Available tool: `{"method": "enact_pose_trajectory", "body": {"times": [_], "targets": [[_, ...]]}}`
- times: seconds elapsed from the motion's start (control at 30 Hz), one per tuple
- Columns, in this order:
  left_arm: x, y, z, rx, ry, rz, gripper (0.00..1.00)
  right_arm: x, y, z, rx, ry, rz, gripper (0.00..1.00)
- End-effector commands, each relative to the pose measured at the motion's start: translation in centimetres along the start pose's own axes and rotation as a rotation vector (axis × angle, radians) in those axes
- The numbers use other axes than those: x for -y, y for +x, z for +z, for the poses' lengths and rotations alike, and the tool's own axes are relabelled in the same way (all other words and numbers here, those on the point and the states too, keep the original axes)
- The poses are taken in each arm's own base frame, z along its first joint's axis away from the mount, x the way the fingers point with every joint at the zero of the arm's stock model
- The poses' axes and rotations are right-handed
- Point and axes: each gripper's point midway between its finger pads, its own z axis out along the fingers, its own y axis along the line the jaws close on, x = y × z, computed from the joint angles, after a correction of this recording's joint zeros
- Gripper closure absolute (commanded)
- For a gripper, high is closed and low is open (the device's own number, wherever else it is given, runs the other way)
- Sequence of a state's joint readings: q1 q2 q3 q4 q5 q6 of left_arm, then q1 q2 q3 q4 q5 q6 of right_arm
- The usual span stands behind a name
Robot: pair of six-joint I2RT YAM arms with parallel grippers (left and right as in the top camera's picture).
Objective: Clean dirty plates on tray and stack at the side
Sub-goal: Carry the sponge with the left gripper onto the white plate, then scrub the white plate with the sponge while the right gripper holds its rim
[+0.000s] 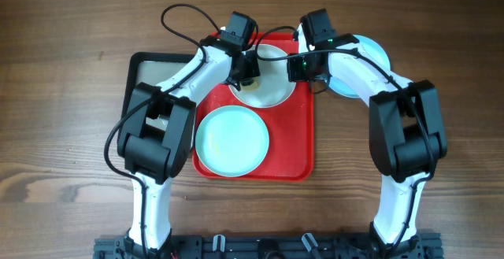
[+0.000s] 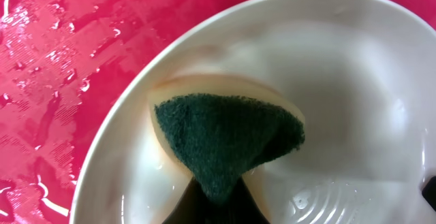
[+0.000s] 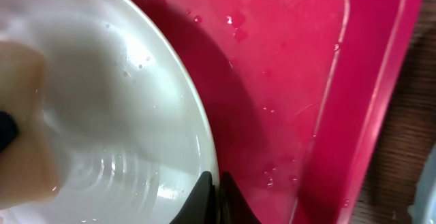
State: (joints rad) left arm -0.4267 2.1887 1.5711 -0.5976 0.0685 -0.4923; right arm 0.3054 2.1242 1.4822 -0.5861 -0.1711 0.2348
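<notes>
Next, I wipe back across the plate (image 1: 279,86) with my left gripper toward my right gripper, as the sponge is near the white plate's rim (image 1: 234,93) beside the grey tray.
A white plate (image 1: 268,82) lies at the far end of the red tray (image 1: 303,149). My left gripper (image 1: 246,72) is shut on a sponge (image 2: 228,139), green scouring side up, which presses on the inside of the white plate (image 2: 340,81) near its left rim. My right gripper (image 1: 304,67) is shut on the white plate's right rim, which its jaws pinch (image 3: 216,183). A mint plate (image 1: 232,139) rests on the near half of the tray. Another mint plate (image 1: 370,54) sits on the table right of the tray, partly hidden by my right arm.
A grey tray with a black rim (image 1: 150,66) lies left of the red tray, partly under my left arm. The red tray's floor (image 3: 286,81) is wet with droplets. Wooden table (image 1: 71,133) surrounds everything.
</notes>
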Motion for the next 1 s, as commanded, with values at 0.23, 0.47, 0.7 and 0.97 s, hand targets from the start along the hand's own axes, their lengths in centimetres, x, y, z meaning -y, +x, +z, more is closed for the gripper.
{"method": "enact_pose_trajectory", "body": {"times": [0.23, 0.47, 0.7, 0.97], "targets": [[6.1, 3.7, 1.6, -0.193, 0.354, 0.066, 0.96, -1.0, -0.4, -0.8, 0.016, -0.022, -0.011, 0.96], [5.0, -2.5, -7.1, 0.062, 0.276, 0.084, 0.96, -1.0, -0.4, -0.8, 0.016, -0.022, -0.011, 0.96], [-0.5, -3.6, -7.8, 0.154, -0.035, 0.061, 0.96, -1.0, -0.4, -0.8, 0.017, -0.023, -0.011, 0.96], [-1.9, -0.1, -1.2, 0.009, -0.106, 0.079, 0.96, -1.0, -0.4, -0.8, 0.017, -0.023, -0.012, 0.96]]}}
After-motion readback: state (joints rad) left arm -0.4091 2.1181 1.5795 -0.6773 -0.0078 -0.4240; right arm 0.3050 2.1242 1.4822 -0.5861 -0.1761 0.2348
